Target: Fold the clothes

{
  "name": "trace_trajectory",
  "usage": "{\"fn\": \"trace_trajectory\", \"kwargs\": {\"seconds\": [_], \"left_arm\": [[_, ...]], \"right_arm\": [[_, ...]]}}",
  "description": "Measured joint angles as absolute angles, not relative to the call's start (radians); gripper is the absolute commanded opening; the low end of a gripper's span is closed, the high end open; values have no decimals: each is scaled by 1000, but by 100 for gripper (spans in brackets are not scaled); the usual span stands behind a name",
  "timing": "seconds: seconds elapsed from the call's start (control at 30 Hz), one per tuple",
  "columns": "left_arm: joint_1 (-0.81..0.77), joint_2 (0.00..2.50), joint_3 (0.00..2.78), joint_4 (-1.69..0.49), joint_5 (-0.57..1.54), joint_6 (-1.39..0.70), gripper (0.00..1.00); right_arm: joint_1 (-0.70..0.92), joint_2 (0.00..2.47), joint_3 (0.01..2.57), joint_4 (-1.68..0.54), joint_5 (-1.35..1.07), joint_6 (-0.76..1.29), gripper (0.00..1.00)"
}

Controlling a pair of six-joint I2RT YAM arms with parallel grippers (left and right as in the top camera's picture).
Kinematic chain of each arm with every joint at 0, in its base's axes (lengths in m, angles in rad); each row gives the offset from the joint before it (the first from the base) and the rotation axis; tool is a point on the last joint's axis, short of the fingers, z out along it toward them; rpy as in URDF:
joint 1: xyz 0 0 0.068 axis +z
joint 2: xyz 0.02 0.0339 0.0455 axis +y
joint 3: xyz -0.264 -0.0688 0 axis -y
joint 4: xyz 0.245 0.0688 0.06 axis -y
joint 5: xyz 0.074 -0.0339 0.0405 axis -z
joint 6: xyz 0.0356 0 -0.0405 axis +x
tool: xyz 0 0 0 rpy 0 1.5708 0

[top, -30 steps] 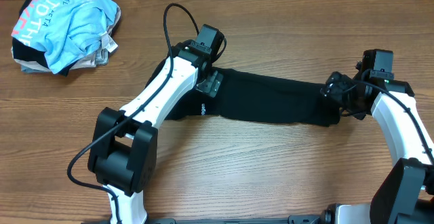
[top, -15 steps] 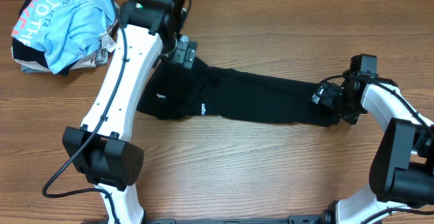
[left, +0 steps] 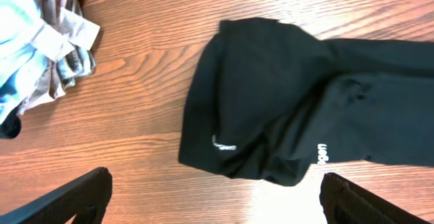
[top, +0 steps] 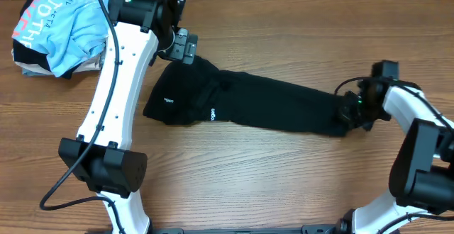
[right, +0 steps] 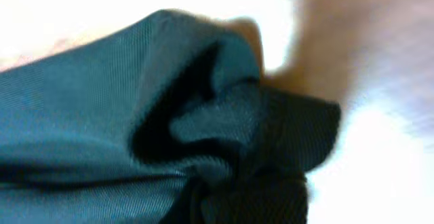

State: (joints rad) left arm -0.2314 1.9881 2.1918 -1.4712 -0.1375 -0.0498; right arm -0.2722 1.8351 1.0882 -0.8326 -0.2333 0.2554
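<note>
My right gripper should fold the shirt's held end back over the shirt's middle [top: 237, 98], because the black shirt already lies pulled out in a long strip [top: 294, 107] to my right gripper.
The clothes [top: 269, 106], one black shirt, lie in a long rumpled strip across the middle of the wooden table, with small white markings near the left end. My left gripper [top: 181, 48] hangs open above the table just beyond that end, touching nothing. In the left wrist view the clothes [left: 285, 95] lie ahead of the left gripper [left: 217, 203], whose fingertips [left: 78, 193] stand wide apart. My right gripper [top: 349, 112] is shut on the strip's right end. In the right wrist view bunched black fabric [right: 224, 129] fills the frame and hides the fingers.
A pile of other garments topped by a light-blue T-shirt [top: 67, 25] sits at the back left corner, and its edge shows as a light-blue T-shirt [left: 27, 41] in the left wrist view. Bare wood table [top: 284, 177] lies in front of the strip.
My left arm has swung back and left, off the shirt's left part, which now lies uncovered. My right gripper has shut on the shirt's right end.
</note>
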Motion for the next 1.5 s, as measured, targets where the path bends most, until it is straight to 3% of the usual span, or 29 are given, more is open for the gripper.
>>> {"fn": "trace_trajectory", "kwargs": {"seconds": [0.23, 0.43, 0.77, 1.07, 1.1, 1.17, 1.2, 1.5], "left_arm": [[-184, 1988, 2193, -1488, -123, -50, 100], [-181, 1988, 2193, -1493, -120, -49, 100], [-181, 1988, 2193, -1493, -115, -49, 100], [-181, 1988, 2193, -1481, -115, -49, 100], [-181, 1988, 2193, -1477, -115, -49, 100], [-181, 1988, 2193, -1474, -115, -49, 100], [-181, 1988, 2193, -1473, -115, -49, 100], [-181, 1988, 2149, -1437, -1, -14, 100]], "right_arm": [[-487, 1844, 1339, -1115, -209, 215, 4], [-498, 1844, 1471, -1218, -202, 176, 4], [-156, 1844, 1476, -1214, -205, 167, 4], [166, 1844, 1476, -1108, -131, 301, 15], [197, 1844, 1476, -1097, -121, 317, 26], [252, 1844, 1476, -1085, -112, 351, 83], [277, 1844, 1476, -1082, -107, 355, 98], [346, 1845, 1507, -1153, -96, 381, 100]]}}
